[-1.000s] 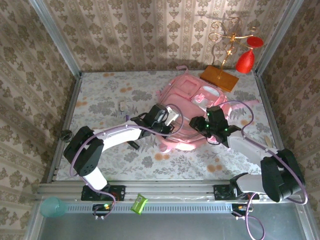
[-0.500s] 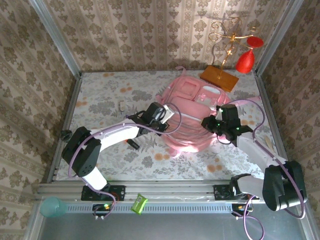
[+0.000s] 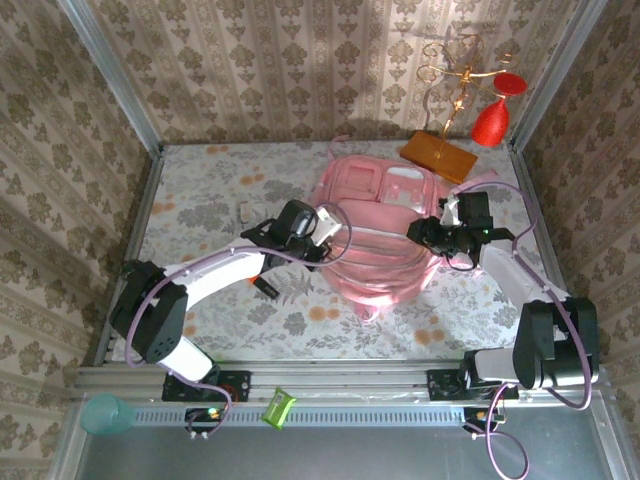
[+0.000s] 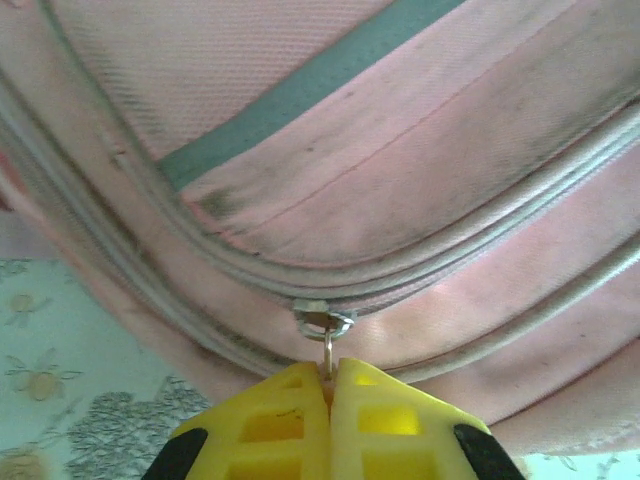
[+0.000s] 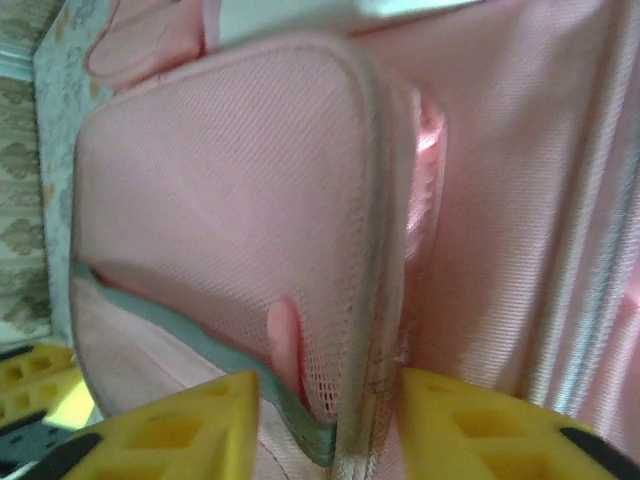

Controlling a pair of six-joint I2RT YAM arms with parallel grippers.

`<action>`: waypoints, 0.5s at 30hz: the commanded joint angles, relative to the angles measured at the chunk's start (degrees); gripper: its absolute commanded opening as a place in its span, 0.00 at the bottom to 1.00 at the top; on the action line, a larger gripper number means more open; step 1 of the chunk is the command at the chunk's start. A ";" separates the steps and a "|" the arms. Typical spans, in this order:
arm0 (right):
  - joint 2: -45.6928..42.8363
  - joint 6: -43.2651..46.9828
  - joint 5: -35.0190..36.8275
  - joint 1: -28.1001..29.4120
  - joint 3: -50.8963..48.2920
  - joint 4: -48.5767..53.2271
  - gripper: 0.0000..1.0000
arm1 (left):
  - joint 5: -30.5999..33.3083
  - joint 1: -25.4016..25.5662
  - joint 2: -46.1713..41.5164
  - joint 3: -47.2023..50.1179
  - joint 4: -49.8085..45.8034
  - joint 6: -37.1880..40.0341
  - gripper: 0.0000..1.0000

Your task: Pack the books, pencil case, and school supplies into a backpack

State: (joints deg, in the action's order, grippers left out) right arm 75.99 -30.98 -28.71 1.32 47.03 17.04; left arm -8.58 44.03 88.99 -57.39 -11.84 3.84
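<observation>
Next, my right gripper clamps the mesh pocket's edge [image 5: 368, 300] below the green strip [image 5: 352, 462] before my left gripper pulls the zipper. The pocket's edge is loose in the open right gripper now.
The pink backpack [image 3: 375, 240] lies in the middle of the table. My left gripper [image 3: 322, 238] is at its left side. In the left wrist view the yellow fingers [image 4: 280, 425] of the left gripper [image 4: 330, 372] are shut on the small metal zipper pull [image 4: 327, 345] of a closed grey zip. My right gripper [image 3: 424, 232] is at the backpack's right side. In the right wrist view the right gripper [image 5: 330, 420] stands open, with the seamed edge of a mesh side pocket [image 5: 375, 300] between its fingers. A short dark item [image 3: 265, 287] lies under the left arm. The books and pencil case are hidden.
An orange stand base [image 3: 440, 157] with a gold wire frame and a red wine glass hanging upside down stands at the back right, close behind the backpack. A small pale item [image 3: 246, 211] lies left of the backpack. A green object [image 3: 278, 408] and a teal cup [image 3: 105, 413] sit at the front rail.
The right gripper has moved right and back along the backpack's side. The left gripper has drawn slightly left with the zipper pull. The backpack has shifted and flattened a little.
</observation>
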 commanded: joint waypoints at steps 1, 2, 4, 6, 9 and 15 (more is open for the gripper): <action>-5.60 -2.79 6.76 1.23 -0.82 2.22 0.47 | -1.03 2.53 -0.28 -0.03 -3.15 -2.86 0.00; -7.51 -4.00 8.47 2.01 -2.24 2.64 0.49 | -0.37 2.96 -0.03 0.04 -2.83 -3.45 0.00; -10.32 -5.93 11.59 3.69 -4.62 3.38 0.53 | 0.45 3.47 0.27 0.30 -1.77 -4.71 0.00; -12.95 -8.22 14.38 6.26 -6.83 2.92 0.54 | 0.54 4.23 0.19 0.55 -1.01 -5.11 0.00; -14.20 -11.41 17.29 9.93 -8.69 1.43 0.55 | 0.25 5.07 -0.13 0.57 -0.47 -5.60 0.00; -11.80 -14.87 20.04 13.22 -10.25 -2.84 0.55 | -0.08 7.05 -0.96 0.84 -0.25 -5.95 0.00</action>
State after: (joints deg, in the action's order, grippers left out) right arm 63.16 -42.48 -12.34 13.69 37.82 17.04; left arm -7.25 49.69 89.08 -57.36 -12.27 -0.89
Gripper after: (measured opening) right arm 0.552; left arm 0.055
